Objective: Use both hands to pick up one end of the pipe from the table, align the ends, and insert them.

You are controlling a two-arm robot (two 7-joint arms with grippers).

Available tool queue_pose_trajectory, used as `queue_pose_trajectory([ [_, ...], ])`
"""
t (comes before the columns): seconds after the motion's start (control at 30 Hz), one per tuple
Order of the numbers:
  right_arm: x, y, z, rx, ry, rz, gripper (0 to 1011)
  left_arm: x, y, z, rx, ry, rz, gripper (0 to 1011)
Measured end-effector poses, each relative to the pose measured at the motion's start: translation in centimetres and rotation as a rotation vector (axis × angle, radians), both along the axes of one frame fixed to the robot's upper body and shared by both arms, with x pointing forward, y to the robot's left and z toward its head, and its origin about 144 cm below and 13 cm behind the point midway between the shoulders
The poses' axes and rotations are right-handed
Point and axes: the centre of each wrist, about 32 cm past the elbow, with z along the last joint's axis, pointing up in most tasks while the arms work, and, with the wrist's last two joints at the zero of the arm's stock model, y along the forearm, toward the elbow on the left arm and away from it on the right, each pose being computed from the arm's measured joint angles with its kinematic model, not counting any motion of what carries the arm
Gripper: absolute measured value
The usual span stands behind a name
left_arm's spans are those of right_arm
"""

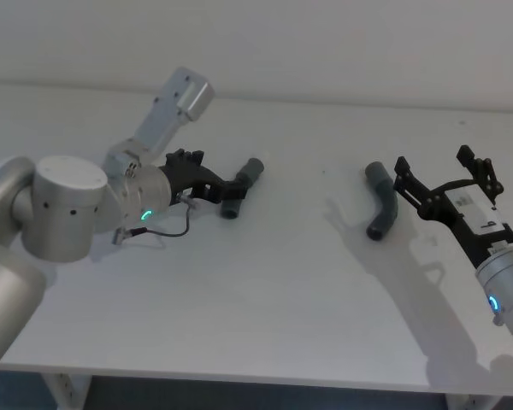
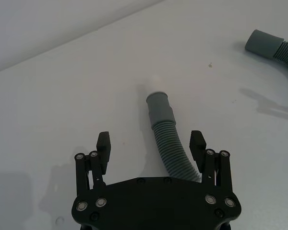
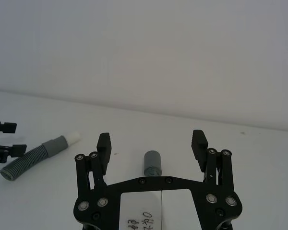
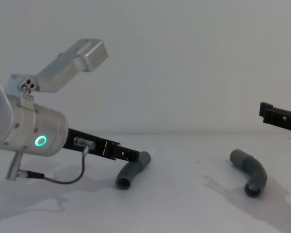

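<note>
The pipe piece [image 4: 133, 171] will hardly sag when I lift it with my left gripper, because its ribbed body is short with a round open end [image 4: 123, 183].
Two dark grey ribbed pieces of the pipe lie on the white table [image 1: 265, 282]. The left piece [image 1: 252, 169] has a pale narrow tip [image 2: 156, 79]. My left gripper [image 1: 227, 190] is open and low over this piece, whose ribbed body [image 2: 165, 139] runs between the fingers, nearer one of them. The right piece [image 1: 382, 201] is a sharper elbow. Just right of it, my right gripper [image 1: 433, 159] hovers open, and the piece's round end [image 3: 152, 163] shows between its fingers [image 3: 104, 143]. From the chest view, the left gripper [image 4: 131, 155] slants down to its piece [image 4: 133, 171].
A pale grey wall [image 1: 325, 43] runs behind the table's back edge. A thin cable [image 1: 167, 232] hangs from the left wrist near the surface. Open table surface lies between the two pieces. The table's front edge [image 1: 239, 376] is near me.
</note>
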Motion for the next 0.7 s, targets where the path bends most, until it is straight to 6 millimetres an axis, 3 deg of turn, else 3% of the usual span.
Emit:
queue_pose_trajectory([
  [0.7, 0.0, 0.0, 0.0, 0.0, 0.0, 0.0, 1001, 3.0, -1.3, -0.1, 0.064, 0.047, -0.036, 1001],
])
